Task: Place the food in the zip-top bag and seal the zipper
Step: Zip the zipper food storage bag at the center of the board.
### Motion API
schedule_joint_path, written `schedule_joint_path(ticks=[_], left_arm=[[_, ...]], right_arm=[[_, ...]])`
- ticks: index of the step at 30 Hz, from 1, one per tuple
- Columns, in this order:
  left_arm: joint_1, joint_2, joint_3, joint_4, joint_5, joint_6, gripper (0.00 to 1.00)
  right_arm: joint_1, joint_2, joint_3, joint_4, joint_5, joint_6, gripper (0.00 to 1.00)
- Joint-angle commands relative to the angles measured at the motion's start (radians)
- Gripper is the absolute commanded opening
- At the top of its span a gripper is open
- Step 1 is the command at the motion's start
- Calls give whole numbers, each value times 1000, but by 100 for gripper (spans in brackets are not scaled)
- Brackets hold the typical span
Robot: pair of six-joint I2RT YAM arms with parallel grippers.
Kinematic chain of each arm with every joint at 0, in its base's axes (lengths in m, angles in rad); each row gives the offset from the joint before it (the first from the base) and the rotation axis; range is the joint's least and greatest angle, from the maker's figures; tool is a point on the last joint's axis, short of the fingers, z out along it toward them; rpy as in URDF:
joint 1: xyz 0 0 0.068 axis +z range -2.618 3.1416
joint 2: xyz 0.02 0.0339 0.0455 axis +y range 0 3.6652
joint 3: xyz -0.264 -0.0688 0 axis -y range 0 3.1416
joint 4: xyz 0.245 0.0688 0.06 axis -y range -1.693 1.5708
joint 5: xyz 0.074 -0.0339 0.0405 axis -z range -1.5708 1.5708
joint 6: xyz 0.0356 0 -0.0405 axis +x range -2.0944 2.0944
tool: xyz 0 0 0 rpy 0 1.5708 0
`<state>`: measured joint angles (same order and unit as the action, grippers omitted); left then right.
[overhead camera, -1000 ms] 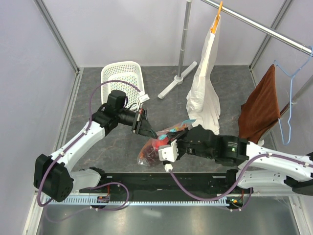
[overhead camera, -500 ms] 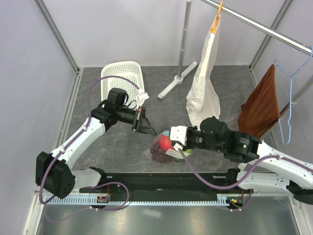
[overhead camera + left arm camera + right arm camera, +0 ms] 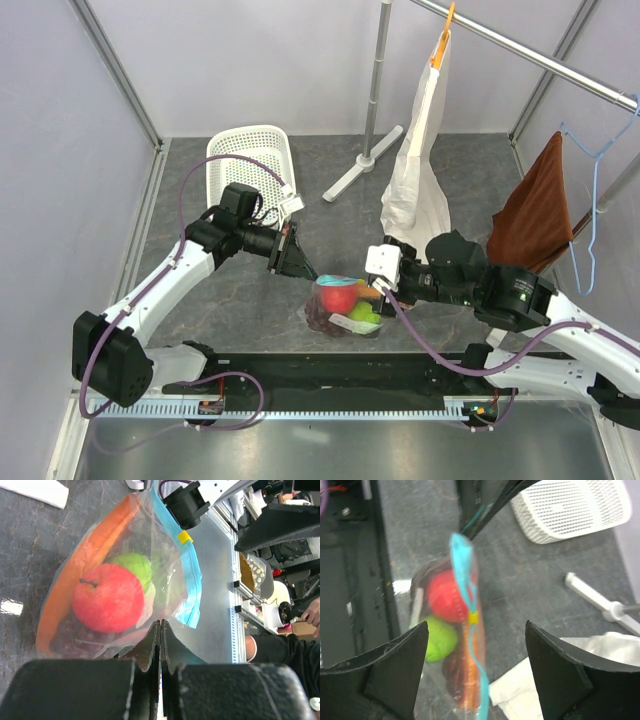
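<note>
The teal zipper gapes (image 3: 467, 589) between the yellow slider (image 3: 473, 618) and the bag's pinched corner. The slider will shut that part of the zipper when I pull it to that corner.
The clear zip-top bag (image 3: 341, 303) sits between the arms with the food inside: a red apple (image 3: 107, 598), a green round fruit (image 3: 133, 567), dark grapes (image 3: 451, 666) and an orange carrot (image 3: 471, 680). Its teal zipper (image 3: 464, 579) carries a yellow slider (image 3: 473, 617). My left gripper (image 3: 299, 263) is shut, pinching the bag's corner at the zipper end (image 3: 160, 626). My right gripper (image 3: 384, 270) stands open just right of the bag, and in the right wrist view (image 3: 476, 626) the bag shows between its wide-apart fingertips without touching them.
A white mesh basket (image 3: 250, 158) lies at the back left. A tall white cloth (image 3: 420, 190) hangs from a rack on a grey stand (image 3: 361, 165). A brown towel (image 3: 530, 225) and a blue hanger (image 3: 592, 215) hang at the right.
My right gripper has opened, let go of the bag and drawn back to the right. The bag has dropped lower and now rests on the table, its corner held by the left gripper alone, which stayed put.
</note>
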<state>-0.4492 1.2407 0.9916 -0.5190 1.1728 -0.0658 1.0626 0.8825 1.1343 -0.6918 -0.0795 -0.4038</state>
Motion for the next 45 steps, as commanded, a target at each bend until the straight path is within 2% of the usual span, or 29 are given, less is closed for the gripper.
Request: schedule_joint_path(ticks=[1,3,7,13,15,16,17,18,20,21,25,28,31,32,36,39,45], left_arm=[[4,-3,13,-19,-24,58,2],[4,0,18,-21,-18,57,2],[4,-10,16,-19,-16,60,2],[4,-46,-14,-22,-12,64,2],[4,-56,-18,-21,-16,64,2],[4,-57,-18,-24,-16,90,2],[6,-60,-15,-30,-19,98,2],[6,-70,-4,-36,-19,113,2],[17,-98,8,-61,-13,184,23],[20,-142,15,-76,-21,219,30],[20,-286,45,-147,-116,525,57],[6,-378,27,-147,-203,663,67],[-66,-403,12,-135,-317,772,70],[-91,-420,2,-121,-347,791,78],[-229,-481,-100,42,-594,865,79],[-331,-489,-137,95,-668,981,78],[-385,-449,-137,131,-713,1046,69]], right_arm=[[-1,7,38,-127,-147,14,84],[-1,16,9,-133,-154,20,84],[-1,36,-63,-63,-31,-21,85],[-52,46,-145,26,8,-24,76],[-76,36,-168,40,-6,-24,63],[-79,33,-172,44,-15,-24,53],[-81,30,-176,49,-20,-26,33],[-81,24,-174,52,-22,-30,22],[-82,18,-165,60,-28,-32,0],[-82,15,-160,60,-29,-32,0],[-82,21,-131,61,-45,-41,0],[-82,27,-119,58,-68,-46,0],[-82,33,-119,61,-85,-47,0],[-82,35,-116,61,-91,-47,0],[-82,42,-107,61,-109,-55,0],[-82,44,-99,61,-115,-55,0],[-82,38,-99,55,-128,-69,0]])
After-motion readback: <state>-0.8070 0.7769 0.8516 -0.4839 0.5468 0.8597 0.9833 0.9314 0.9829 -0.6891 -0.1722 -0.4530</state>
